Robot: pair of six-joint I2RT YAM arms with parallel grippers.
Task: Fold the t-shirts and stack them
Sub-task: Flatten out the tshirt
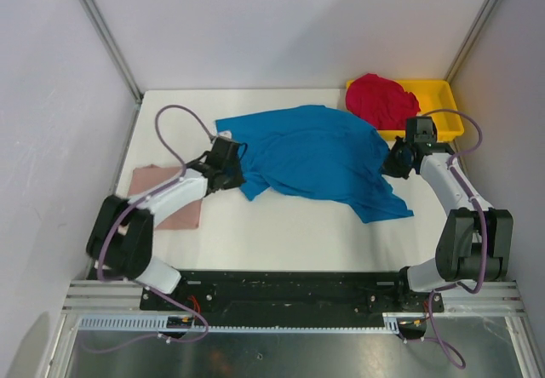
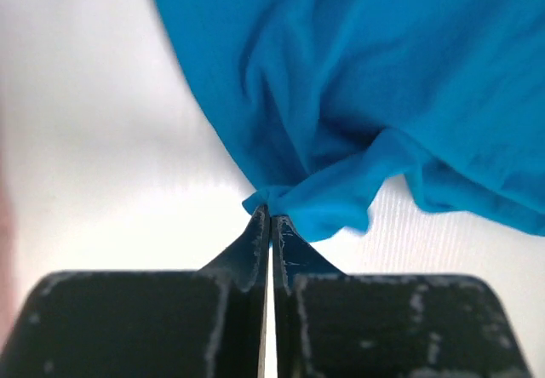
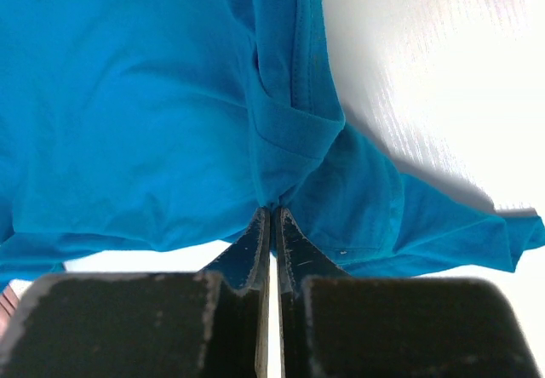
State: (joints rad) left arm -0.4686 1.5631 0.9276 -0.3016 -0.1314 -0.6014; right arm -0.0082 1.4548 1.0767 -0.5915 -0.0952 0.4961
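Note:
My left gripper has the blue t-shirt's near edge (image 1: 256,185) bunched alongside, so next I pull it toward the pink t-shirt (image 1: 182,212), then raise both grippers to straighten the cloth.
The bright blue t-shirt (image 1: 315,158) lies spread and rumpled across the middle of the table. My left gripper (image 1: 235,163) is shut on its left edge; the wrist view shows a pinch of blue cloth (image 2: 294,195) at the fingertips (image 2: 270,218). My right gripper (image 1: 393,158) is shut on its right edge, with blue cloth (image 3: 281,152) bunched at the fingertips (image 3: 272,212). The dusty pink t-shirt (image 1: 170,197) lies flat at the left, partly under my left arm. The crimson red t-shirt (image 1: 381,100) is heaped in the tray.
A shallow yellow tray (image 1: 438,110) stands at the back right corner, holding the red shirt. White walls with metal posts close in the table at the back and sides. The arm bases sit on a black rail (image 1: 289,289) at the near edge.

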